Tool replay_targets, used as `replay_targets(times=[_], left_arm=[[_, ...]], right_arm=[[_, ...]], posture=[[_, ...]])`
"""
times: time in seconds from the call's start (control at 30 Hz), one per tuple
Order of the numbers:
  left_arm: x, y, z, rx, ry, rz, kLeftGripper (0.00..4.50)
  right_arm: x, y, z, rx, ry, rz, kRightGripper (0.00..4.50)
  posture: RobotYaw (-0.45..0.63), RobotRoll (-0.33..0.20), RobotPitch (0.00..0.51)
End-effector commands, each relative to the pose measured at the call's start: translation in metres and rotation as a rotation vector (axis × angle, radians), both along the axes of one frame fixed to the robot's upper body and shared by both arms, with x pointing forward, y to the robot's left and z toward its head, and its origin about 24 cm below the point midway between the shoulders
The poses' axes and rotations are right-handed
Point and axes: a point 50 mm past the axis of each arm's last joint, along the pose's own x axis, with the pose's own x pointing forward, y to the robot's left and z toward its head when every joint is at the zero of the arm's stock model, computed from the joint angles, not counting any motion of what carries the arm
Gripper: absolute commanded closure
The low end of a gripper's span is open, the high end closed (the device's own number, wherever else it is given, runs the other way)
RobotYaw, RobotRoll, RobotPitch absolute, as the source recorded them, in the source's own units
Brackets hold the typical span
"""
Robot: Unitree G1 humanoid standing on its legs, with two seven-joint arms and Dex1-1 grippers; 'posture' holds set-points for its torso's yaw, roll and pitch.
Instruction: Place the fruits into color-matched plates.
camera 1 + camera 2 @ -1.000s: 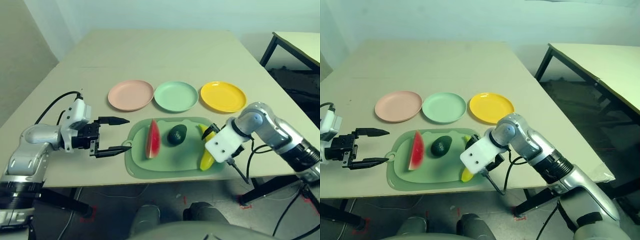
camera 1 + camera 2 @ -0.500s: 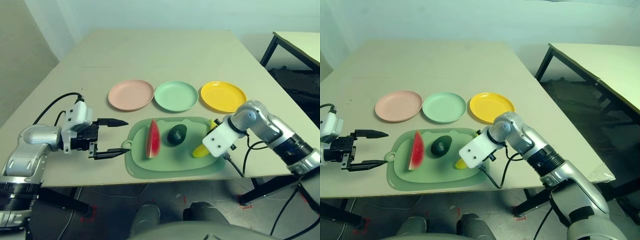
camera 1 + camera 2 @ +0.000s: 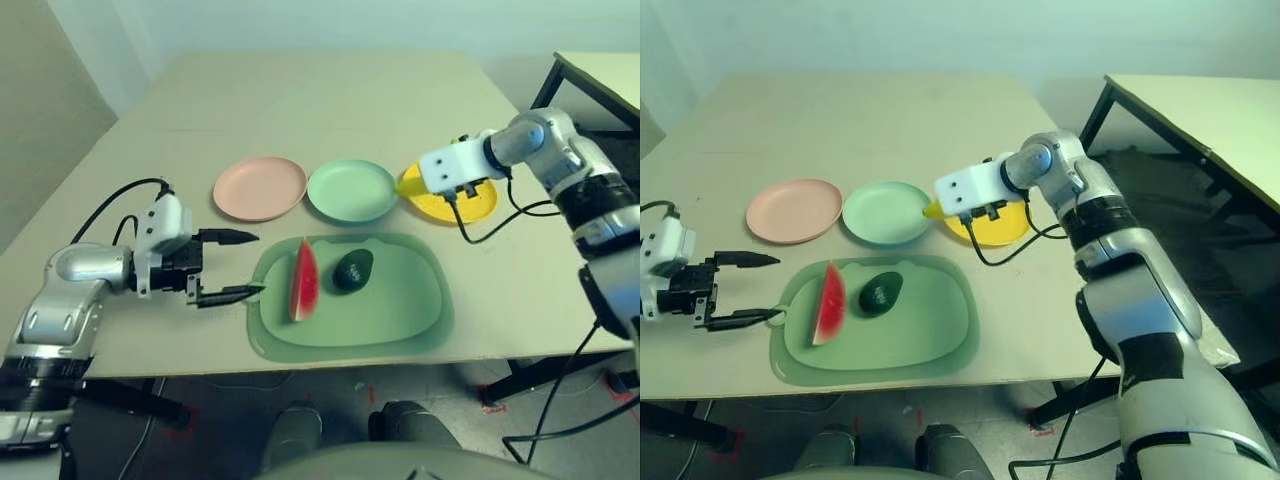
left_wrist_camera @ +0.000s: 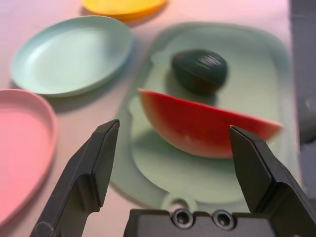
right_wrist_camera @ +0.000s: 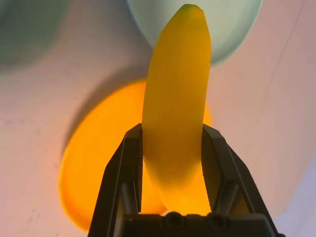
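My right gripper has the banana's held part (image 5: pixel 173 133) over the empty yellow plate, so it should keep moving toward that plate's middle (image 3: pixel 998 228) and let go of the banana there.
My right gripper (image 3: pixel 415 181) is shut on the yellow banana (image 5: pixel 175 98) and holds it in the air over the near-left edge of the yellow plate (image 3: pixel 472 204). The banana tip (image 3: pixel 407 182) points toward the mint green plate (image 3: pixel 351 190). The pale pink plate (image 3: pixel 259 187) sits left of that. The watermelon wedge (image 3: pixel 304 280) and the dark avocado (image 3: pixel 353 270) lie on the large green mat (image 3: pixel 400 310). My left gripper (image 3: pixel 258 264) is open, just left of the mat's tab, level with the watermelon wedge (image 4: pixel 202 128).
The three plates stand in a row behind the mat. A black cable (image 3: pixel 470 232) hangs from my right wrist over the table. A second table (image 3: pixel 600 75) stands off to the right. The near table edge runs just in front of the mat.
My right gripper has lifted the banana off the mat's right side and carried it back to over the yellow plate. The left gripper has hardly moved.
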Motion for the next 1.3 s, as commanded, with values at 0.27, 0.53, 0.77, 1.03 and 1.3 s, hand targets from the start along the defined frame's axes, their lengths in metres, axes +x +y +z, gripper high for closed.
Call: replay_targets(times=[0.27,0.53,0.77,1.03,1.3], left_arm=[[-0.003,0.000,0.005,0.014,-0.003,0.079,0.00],[-0.006,0.000,0.001,0.033,0.003,0.080,0.00],[-0.004,-0.002,-0.001,0.038,0.003,0.072,0.00],[0.000,0.002,0.004,0.058,-0.025,0.062,0.00],[0.006,0.011,0.014,0.111,-0.054,0.033,0.00]], right_arm=[[0.003,-0.035,-0.038,-0.105,-0.030,-0.214,2.82],[0.002,-0.039,-0.043,-0.110,-0.038,-0.232,2.10],[0.001,-0.040,-0.044,-0.096,-0.039,-0.236,0.05],[0.005,-0.030,-0.008,-0.020,-0.066,-0.137,0.05],[-0.028,-0.023,0.027,0.351,0.056,0.040,0.05]], posture=[[0.14,0.000,0.048],[0.14,0.000,0.046],[0.14,0.000,0.046],[0.13,0.000,0.039],[0.09,0.000,0.050]])
